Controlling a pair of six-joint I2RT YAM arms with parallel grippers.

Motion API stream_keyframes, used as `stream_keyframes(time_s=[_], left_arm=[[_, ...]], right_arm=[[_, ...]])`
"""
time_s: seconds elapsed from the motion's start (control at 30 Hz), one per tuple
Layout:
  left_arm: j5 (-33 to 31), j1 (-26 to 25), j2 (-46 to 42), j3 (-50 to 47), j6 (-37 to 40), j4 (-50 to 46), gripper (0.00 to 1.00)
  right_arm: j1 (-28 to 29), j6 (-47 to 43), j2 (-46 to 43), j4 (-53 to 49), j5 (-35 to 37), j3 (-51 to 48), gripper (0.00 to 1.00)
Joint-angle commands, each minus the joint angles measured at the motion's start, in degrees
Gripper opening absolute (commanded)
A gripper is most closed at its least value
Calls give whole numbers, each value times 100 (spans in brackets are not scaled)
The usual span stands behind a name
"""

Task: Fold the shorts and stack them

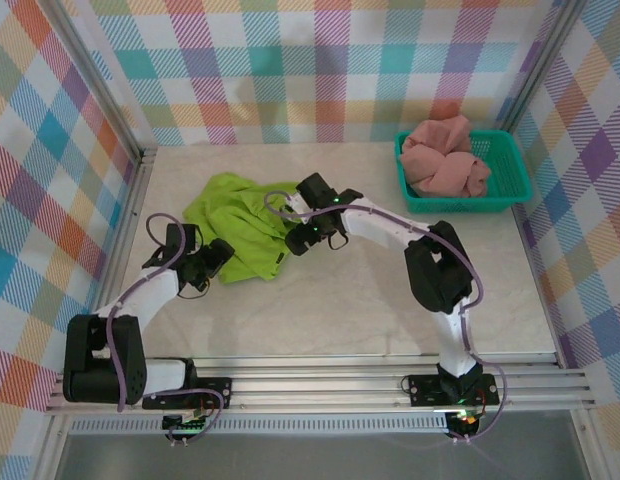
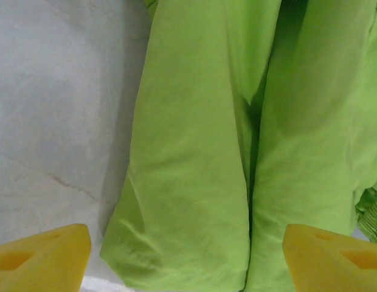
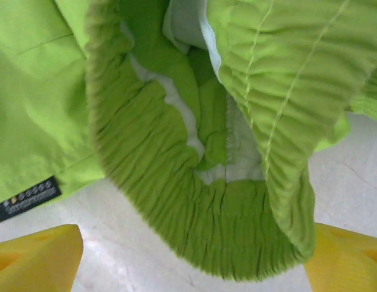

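Observation:
The lime green shorts (image 1: 242,215) are lying crumpled and crooked. My right gripper should grab the waistband (image 3: 228,234) and, together with my left gripper at the leg ends, lift the shorts tight.
The lime green shorts (image 1: 235,225) lie crumpled on the table left of centre. My left gripper (image 1: 215,262) is at their near left edge. In the left wrist view it (image 2: 188,267) stands open, its yellow fingertips (image 2: 42,258) wide apart, with the two leg ends (image 2: 188,201) lying flat between them. My right gripper (image 1: 308,238) is at the shorts' right edge. In the right wrist view it (image 3: 191,267) is open over the gathered elastic waistband (image 3: 200,231), which bulges between the fingers without being pinched. The salmon pink shorts (image 1: 445,160) sit bunched in the basket.
The teal mesh basket (image 1: 515,185) stands at the back right corner. Checked walls close in the table on three sides, with a metal rail along the near edge. Bare tabletop (image 1: 360,300) stretches between the arms.

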Motion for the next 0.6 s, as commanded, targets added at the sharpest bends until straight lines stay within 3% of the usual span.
stream_keyframes(time_s=[0.0,0.23,0.37,0.47,0.57], left_arm=[[96,20,175,-26,69,417,79],[19,-21,512,-48,177,609,67],[37,-61,742,-50,186,733,60],[49,-90,861,-34,188,822,49],[42,-116,915,1,198,843,37]], right_arm=[[23,-170,274,63,65,417,92],[27,-256,806,-344,1105,1105,99],[29,-189,1040,-480,895,1289,100],[29,-42,1088,-426,404,1283,88],[24,251,1104,-420,-38,1296,65]])
